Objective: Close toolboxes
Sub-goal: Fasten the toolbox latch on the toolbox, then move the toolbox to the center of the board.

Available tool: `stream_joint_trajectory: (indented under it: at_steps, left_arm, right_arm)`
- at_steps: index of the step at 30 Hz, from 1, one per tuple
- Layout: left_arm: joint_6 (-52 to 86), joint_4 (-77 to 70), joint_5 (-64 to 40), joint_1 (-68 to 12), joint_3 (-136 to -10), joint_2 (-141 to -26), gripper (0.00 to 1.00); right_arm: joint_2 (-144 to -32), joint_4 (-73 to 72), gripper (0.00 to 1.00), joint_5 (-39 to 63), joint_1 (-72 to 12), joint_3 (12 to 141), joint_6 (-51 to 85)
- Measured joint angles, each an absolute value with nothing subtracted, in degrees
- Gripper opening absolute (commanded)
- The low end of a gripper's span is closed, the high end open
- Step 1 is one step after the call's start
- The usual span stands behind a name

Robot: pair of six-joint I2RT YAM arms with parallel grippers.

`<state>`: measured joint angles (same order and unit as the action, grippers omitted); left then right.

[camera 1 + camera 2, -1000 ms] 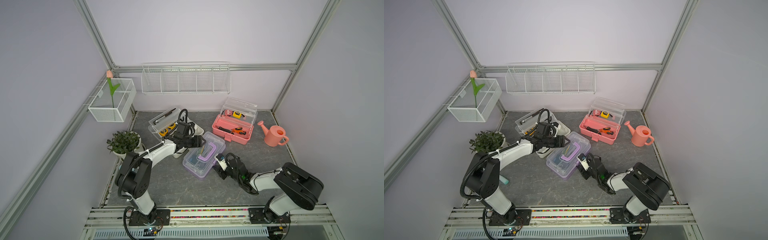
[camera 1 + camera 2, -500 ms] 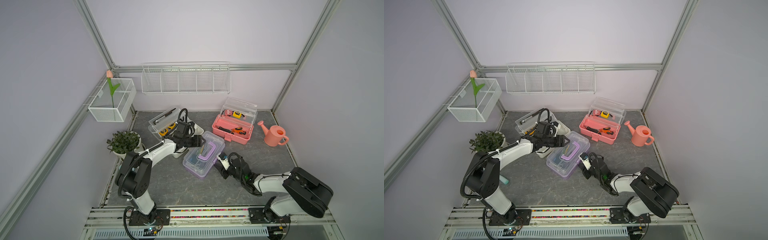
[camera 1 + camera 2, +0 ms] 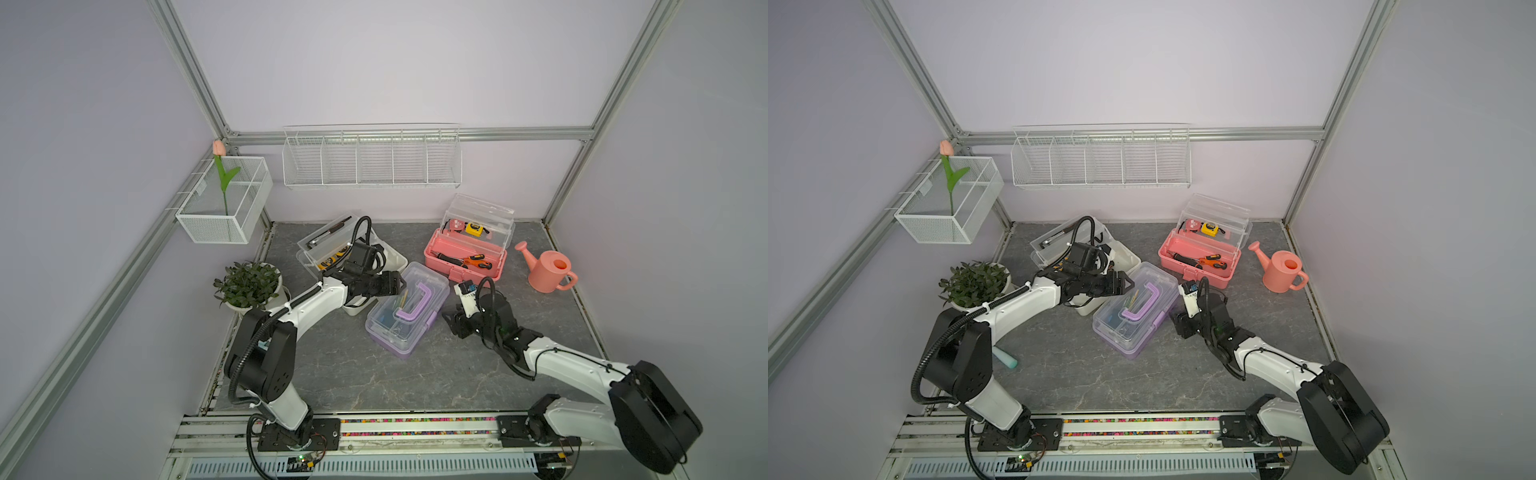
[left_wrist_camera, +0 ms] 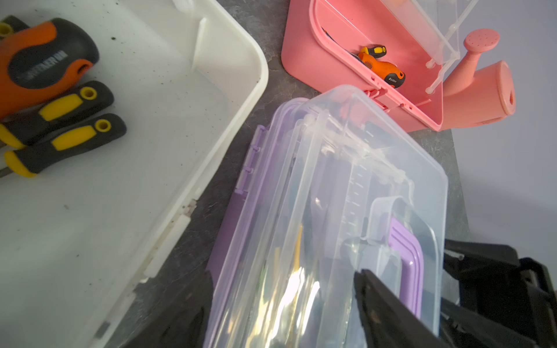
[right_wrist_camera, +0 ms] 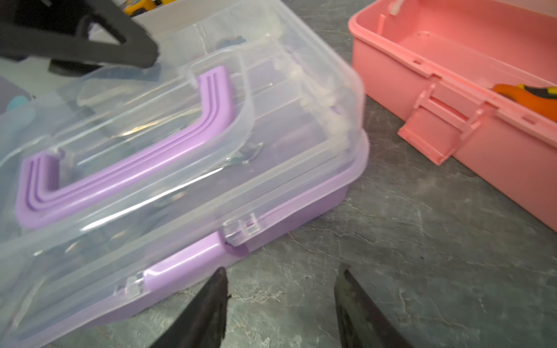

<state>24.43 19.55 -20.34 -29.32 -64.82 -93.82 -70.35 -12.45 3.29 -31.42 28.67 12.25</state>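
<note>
I should move away the purple toolbox (image 3: 406, 312), closed and crowding the white toolbox's front edge (image 4: 174, 226), with my right gripper before my left gripper shuts the white toolbox.
The purple toolbox (image 3: 407, 309) (image 3: 1133, 309) lies mid-table with its clear lid (image 5: 180, 150) down and its purple handle (image 5: 120, 168) folded flat. My left gripper (image 3: 397, 282) (image 4: 284, 280) is open, its fingers standing either side of the box's long hinge-side edge. My right gripper (image 3: 451, 322) (image 5: 281, 271) is open above bare table beside the box's latch side, holding nothing. Behind on the right, the pink toolbox (image 3: 461, 266) (image 5: 482, 105) stands with its lid raised. The white toolbox (image 3: 390, 257) (image 4: 150, 150) is open at the back left, with screwdrivers (image 4: 60, 135) inside.
A pink watering can (image 3: 548, 270) stands at the right edge. A potted plant (image 3: 247, 284) sits by the left wall. Wire baskets (image 3: 372, 160) hang on the back and left walls. A teal object (image 3: 1005, 359) lies under the left arm.
My right gripper has drawn back a little from the purple toolbox's side and its jaws have spread wider. The left gripper has opened slightly at the box's long hinge-side edge.
</note>
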Motion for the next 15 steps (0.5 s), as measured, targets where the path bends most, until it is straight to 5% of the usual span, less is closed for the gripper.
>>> stream_joint_trajectory:
  at_steps: [8,15]
  left_arm:
    - [25.23,20.84,-21.78,-28.71,-60.77,-89.62,0.76]
    - [25.93,19.81,-25.91,-28.71,-60.53,-90.26,0.74]
  right_arm:
    - [-70.28,-7.7,0.68,14.26,-29.23,30.28,19.79]
    - [-70.3,-18.35,0.69,20.93,-29.23,23.11,17.12]
